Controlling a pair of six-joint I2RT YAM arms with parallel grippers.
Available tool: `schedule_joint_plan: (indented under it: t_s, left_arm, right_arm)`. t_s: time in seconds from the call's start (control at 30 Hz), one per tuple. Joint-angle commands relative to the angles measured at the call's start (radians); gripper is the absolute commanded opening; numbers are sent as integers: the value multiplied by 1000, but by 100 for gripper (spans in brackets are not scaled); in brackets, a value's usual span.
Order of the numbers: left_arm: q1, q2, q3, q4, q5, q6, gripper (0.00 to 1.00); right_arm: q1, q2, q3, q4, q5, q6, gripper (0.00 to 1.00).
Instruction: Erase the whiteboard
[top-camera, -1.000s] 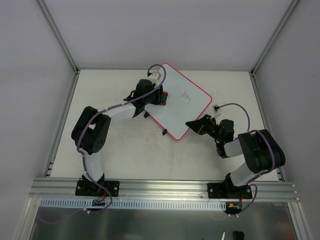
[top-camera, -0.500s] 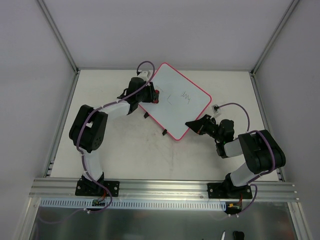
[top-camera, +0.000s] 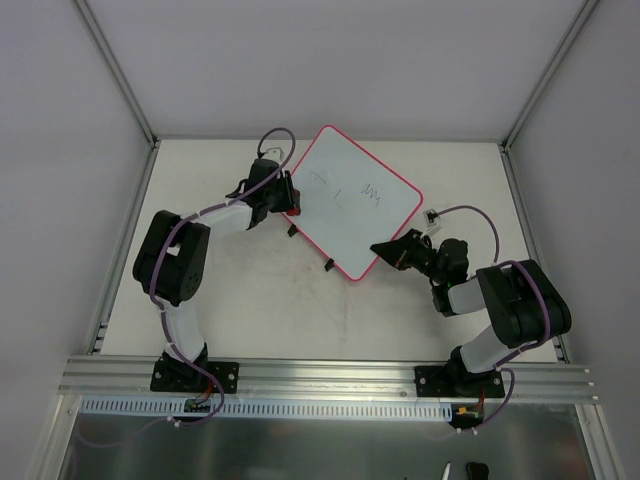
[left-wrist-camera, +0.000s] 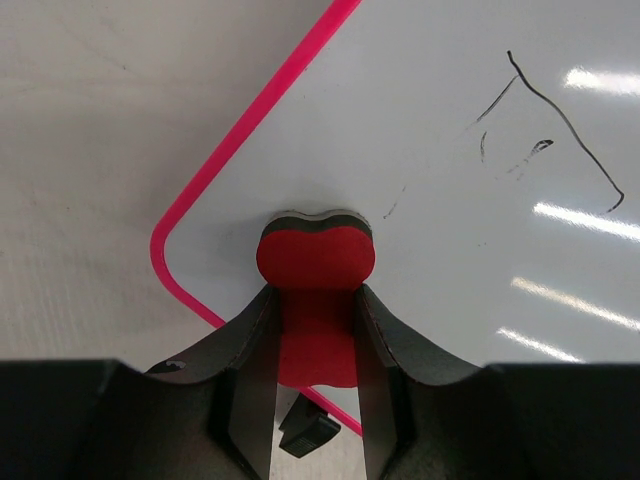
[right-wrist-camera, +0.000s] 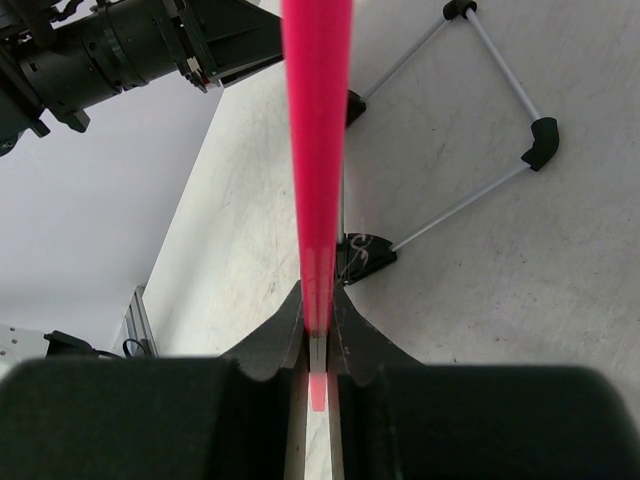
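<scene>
Next, my left gripper wipes the red eraser back up across the dark strokes (left-wrist-camera: 562, 116), because the eraser is at the whiteboard's corner (left-wrist-camera: 210, 268) next to the pink frame.
The whiteboard (top-camera: 350, 200), white with a pink-red frame, lies tilted at the table's back middle. Thin dark scribbles (top-camera: 372, 192) show near its right side and faint lines (top-camera: 325, 188) near its left. My left gripper (top-camera: 290, 198) is shut on the red eraser (left-wrist-camera: 316, 262), pressed on the board near its left corner (left-wrist-camera: 165, 245); dark strokes (left-wrist-camera: 560, 120) lie to its upper right. My right gripper (top-camera: 382, 250) is shut on the board's pink frame edge (right-wrist-camera: 316, 150) at the lower right corner.
The board's wire stand with black feet (right-wrist-camera: 540, 140) shows under it in the right wrist view. Two black clips (top-camera: 328, 264) stick out from the board's lower left edge. A metal rail (top-camera: 320, 375) runs along the near edge.
My left gripper has slid the eraser left across the board to its left corner. Lines on the board's left part are now uncovered. The right arm has not moved.
</scene>
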Motion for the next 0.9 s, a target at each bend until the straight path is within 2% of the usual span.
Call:
schedule_joint_plan:
  t_s: [0.0, 0.1, 0.2, 0.33, 0.4, 0.53, 0.87]
  left_arm:
    - [4, 24, 29, -75, 15, -10, 17]
    - [-6, 30, 28, -71, 81, 1, 17]
    - [-52, 21, -13, -54, 50, 12, 17]
    - [-83, -15, -124, 81, 75, -34, 17]
    - [-109, -25, -155, 93, 72, -46, 17]
    - [-178, -55, -182, 115, 29, -43, 17]
    - [-290, -43, -199, 128, 44, -114, 17]
  right_arm:
    - [6, -31, 18, 244, -32, -44, 0]
    - [6, -29, 17, 246, -32, -44, 0]
    - [8, -26, 20, 244, -32, -42, 0]
    - [8, -26, 20, 244, -33, -41, 0]
    - [6, -29, 18, 244, -33, -41, 0]
    - [6, -28, 20, 244, -35, -41, 0]
    - [6, -29, 22, 244, -36, -39, 0]
